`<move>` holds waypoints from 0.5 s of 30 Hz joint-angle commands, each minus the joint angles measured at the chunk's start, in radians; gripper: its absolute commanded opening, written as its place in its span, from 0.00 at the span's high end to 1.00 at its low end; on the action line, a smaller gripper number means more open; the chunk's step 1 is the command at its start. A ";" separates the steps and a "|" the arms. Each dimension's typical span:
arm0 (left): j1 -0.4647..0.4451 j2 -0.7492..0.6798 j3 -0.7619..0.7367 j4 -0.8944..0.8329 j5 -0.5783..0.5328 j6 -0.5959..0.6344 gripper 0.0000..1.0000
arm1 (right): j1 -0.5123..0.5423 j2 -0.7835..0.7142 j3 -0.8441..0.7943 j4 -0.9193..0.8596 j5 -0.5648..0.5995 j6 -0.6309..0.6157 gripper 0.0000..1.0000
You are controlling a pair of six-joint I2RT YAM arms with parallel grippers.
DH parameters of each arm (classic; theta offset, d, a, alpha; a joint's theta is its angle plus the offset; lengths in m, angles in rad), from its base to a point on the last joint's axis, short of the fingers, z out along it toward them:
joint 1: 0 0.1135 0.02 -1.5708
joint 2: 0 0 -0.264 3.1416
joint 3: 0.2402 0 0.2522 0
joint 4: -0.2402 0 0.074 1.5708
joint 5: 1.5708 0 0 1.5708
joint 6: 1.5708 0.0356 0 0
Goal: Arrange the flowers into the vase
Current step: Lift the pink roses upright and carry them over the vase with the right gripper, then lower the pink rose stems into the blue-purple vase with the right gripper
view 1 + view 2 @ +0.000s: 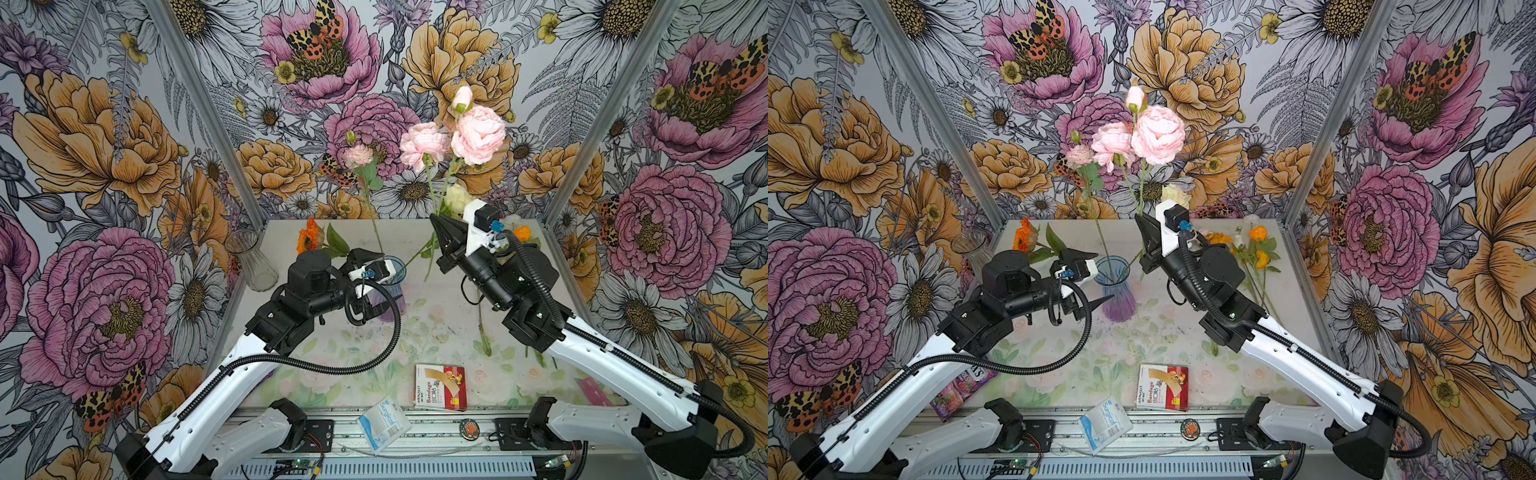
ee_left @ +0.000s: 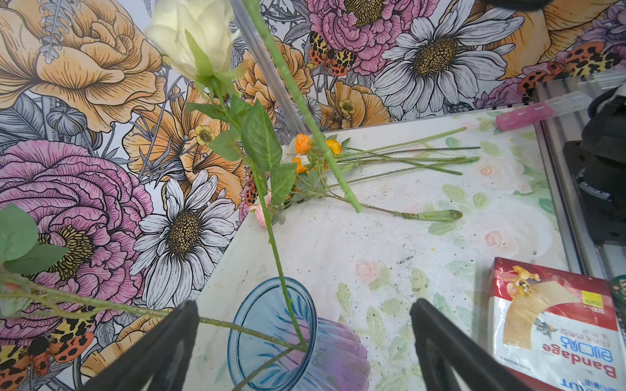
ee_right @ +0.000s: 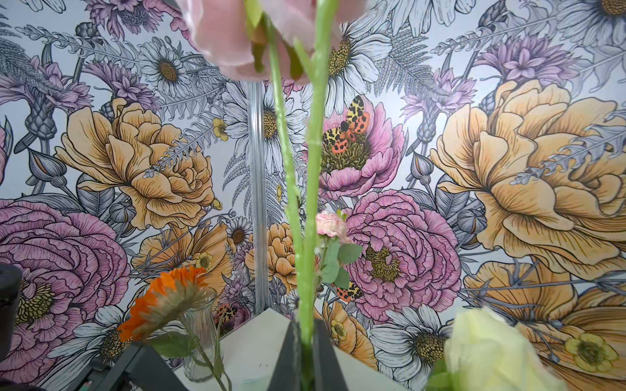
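Observation:
My right gripper keeps carrying the stem to the vase's opening point(image 2: 270, 305), which has room, until it stands inside, as the pink roses' stem end point(image 2: 356, 207) points down.
The blue-and-purple vase point(image 1: 1118, 296) stands mid-table with three stems in it: a pink carnation point(image 1: 358, 156), a cream rose point(image 2: 193, 37) and an orange gerbera point(image 1: 306, 240). My left gripper point(image 1: 1104, 275) is open, one finger on each side of the vase point(image 2: 271, 338), holding nothing. My right gripper point(image 1: 437, 221) is raised to the right of the vase and shut on the green stem point(image 3: 306, 237) of the pink roses point(image 1: 478, 133). That stem's lower end point(image 2: 338, 169) hangs free above the table. Several loose flowers point(image 1: 1258, 245) with orange heads lie at the back right.
A clear glass vase point(image 1: 251, 259) stands in the back left corner. A red bandage box point(image 1: 440, 386), a blue surgical pack point(image 1: 384, 424) and a round badge point(image 1: 469, 428) lie near the front edge. Snack packets point(image 1: 963, 386) lie under the left arm, and a pink pill box point(image 2: 528, 115) sits at the front right.

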 commanded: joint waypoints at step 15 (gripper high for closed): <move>0.082 -0.040 -0.007 0.026 0.079 -0.023 0.01 | 0.047 0.276 0.025 0.365 0.028 -0.049 1.00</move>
